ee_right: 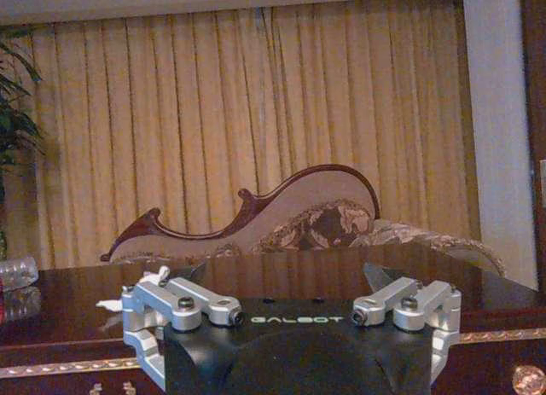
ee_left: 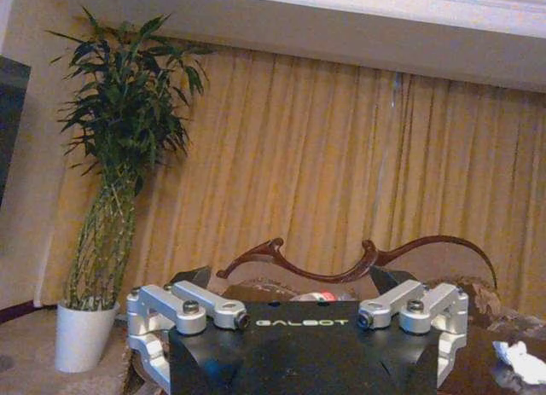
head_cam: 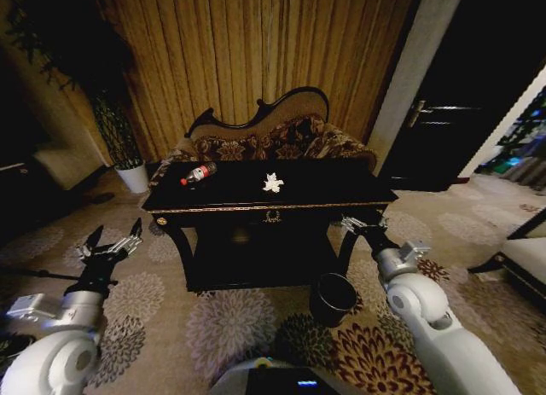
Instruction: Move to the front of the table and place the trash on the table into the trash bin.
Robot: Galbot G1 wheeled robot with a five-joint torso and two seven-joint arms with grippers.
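Observation:
I am looking at the crumpled white paper wad [head_cam: 273, 182], which spreads into loose ragged lobes [head_cam: 268, 188], so I should expect a smaller piece to stay behind when I lift the wad.
The black table [head_cam: 358, 193] with gold trim stands straight ahead, in front of a sofa. On its top lie pieces of trash: a clear bottle [head_cam: 198, 174] with a red label at the left, and a crumpled white paper wad [head_cam: 273, 182] near the middle. The dark round trash bin [head_cam: 333, 298] stands on the carpet by the table's right front leg. My left gripper [head_cam: 115, 237] hangs open, left of the table and higher than its top. My right gripper [head_cam: 363, 223] is open at the table's right front corner, a little higher than the table top and well above the bin. The right wrist view shows the bottle [ee_right: 17, 271] and the wad [ee_right: 145, 280] beyond the open gripper [ee_right: 290, 280].
An ornate sofa [head_cam: 281, 135] sits behind the table against tan curtains. A tall plant in a white pot [head_cam: 133, 177] stands at the left back. A dark door [head_cam: 444, 113] is at the right. Flower-patterned carpet [head_cam: 222, 327] lies between me and the table.

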